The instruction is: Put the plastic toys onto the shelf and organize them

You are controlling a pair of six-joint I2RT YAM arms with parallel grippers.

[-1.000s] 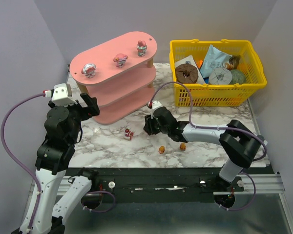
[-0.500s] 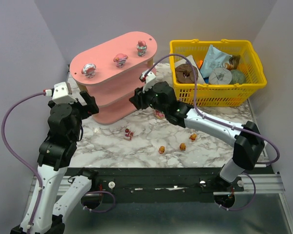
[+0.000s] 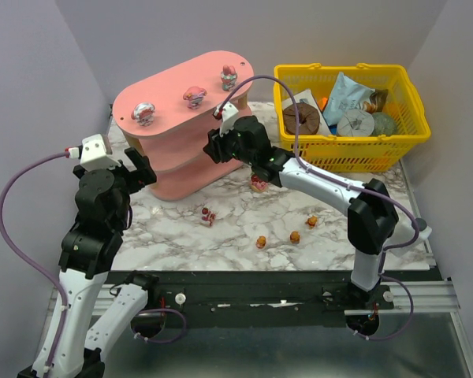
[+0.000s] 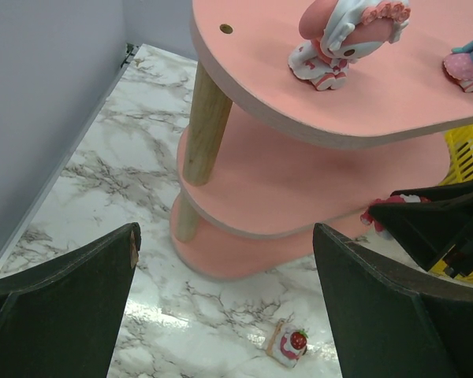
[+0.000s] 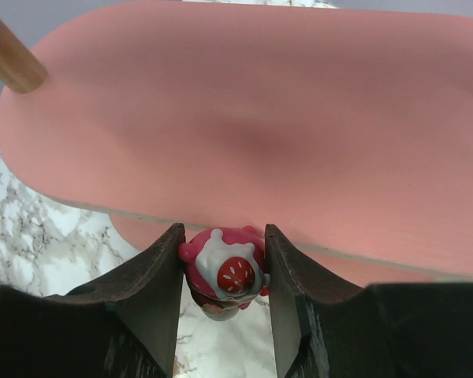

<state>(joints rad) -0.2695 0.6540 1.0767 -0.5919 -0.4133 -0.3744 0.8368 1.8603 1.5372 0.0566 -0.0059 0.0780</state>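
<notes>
The middle shelf board is empty ahead of the pink and red toy (image 5: 226,270). My right gripper should go inward next and let go once the toy sits there.
The pink shelf (image 3: 185,118) stands at the back left, with three toys (image 3: 195,96) on its top board. My right gripper (image 3: 212,146) is shut on a pink and red toy (image 5: 221,276) with a strawberry on top. It holds the toy just off the front edge of a lower shelf board (image 5: 299,118). My left gripper (image 4: 225,260) stands wide open left of the shelf, nothing between its fingers. A strawberry cake toy (image 4: 288,344) lies on the marble below it. A pink toy (image 3: 258,183) and three orange-brown toys (image 3: 295,236) lie loose on the table.
A yellow mesh basket (image 3: 347,153) with packets and a brown ring stands at the back right. Grey walls close in on the left, back and right. The right arm stretches across the table's middle towards the shelf.
My right arm has risen from the table and swung up and left to the shelf, carrying the pink and red toy. The left arm has barely moved.
</notes>
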